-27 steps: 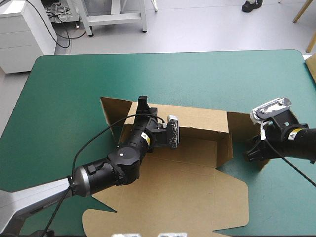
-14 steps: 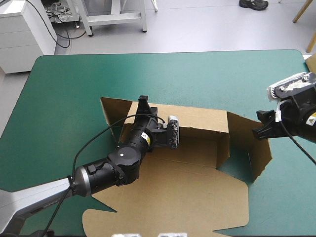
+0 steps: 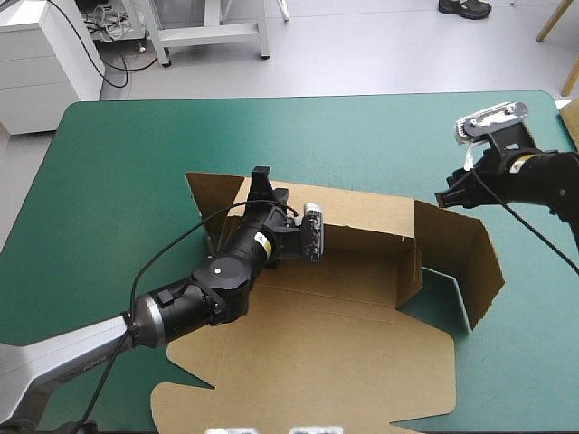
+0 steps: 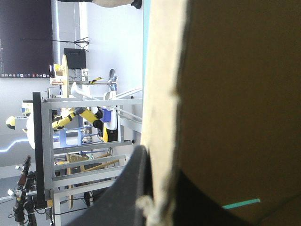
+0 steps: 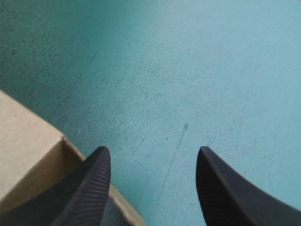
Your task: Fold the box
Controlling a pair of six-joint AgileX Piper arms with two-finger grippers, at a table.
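Observation:
The flat lid (image 3: pixel 317 353) is joined to the box along a crease (image 3: pixel 330 297), so I expect the lid to slide together with the box when I pull the box's side flap.
The brown box (image 3: pixel 344 334) lies in the middle of the teal-green table with its lid flat toward the near edge. Its back wall (image 3: pixel 362 217) stands raised. My left gripper (image 3: pixel 261 178) is shut on the left end of that wall's top edge. In the left wrist view the board (image 4: pixel 225 94) fills the space between the fingers (image 4: pixel 134 188). The right side flap (image 3: pixel 461 258) leans outward, half raised. My right gripper (image 3: pixel 445 200) hovers open over the flap's far corner. In the right wrist view the box corner (image 5: pixel 28 150) sits beside one of the fingers (image 5: pixel 91 183).
Teal-green cover (image 3: pixel 317 136) runs from the box to the table's far edge, and a strip of it (image 3: pixel 534 362) lies right of the flap. A white cabinet (image 3: pixel 41 63) and a metal frame stand beyond the far left corner.
My right gripper has left the flap's near side, risen and moved toward the far edge. The right side flap has swung outward and spread wider. The left arm has barely moved.

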